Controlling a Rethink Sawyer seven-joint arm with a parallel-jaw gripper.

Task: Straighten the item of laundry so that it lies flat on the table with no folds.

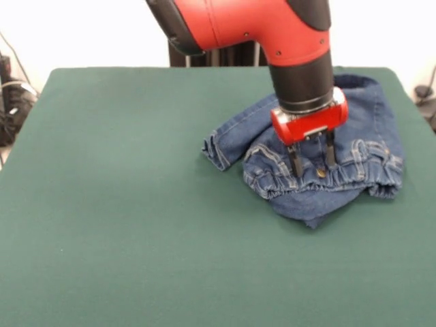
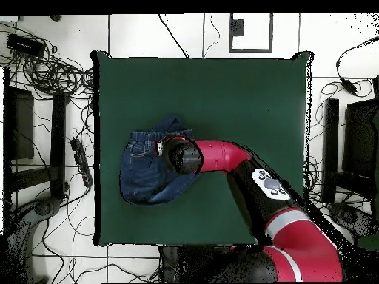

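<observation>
I expect the jeans (image 1: pixel 375 129) to unfold with both legs trailing down when I lift the waistband, because the folded leg (image 1: pixel 236 135) sticks out from behind the gathered waistband.
The small pair of blue denim jeans (image 1: pixel 320 170) lies crumpled and folded on the right side of the dark green table (image 1: pixel 136 204) in the front view. Its gathered waistband with tan stitching and a metal button faces the camera, and a folded leg sticks out to the left. In the overhead view the jeans (image 2: pixel 144 174) lie near the table's (image 2: pixel 244 96) left edge. My gripper (image 1: pixel 312 163) points down at a slight tilt with its two dark fingers apart, tips at the waistband by the button. In the overhead view the gripper (image 2: pixel 181 157) is hidden under the wrist.
Cables and dark equipment lie on the floor around the table (image 2: pixel 44 66). The jeans sit close to the table's right edge in the front view. The robot's arm (image 2: pixel 281 214) reaches in from the base side.
</observation>
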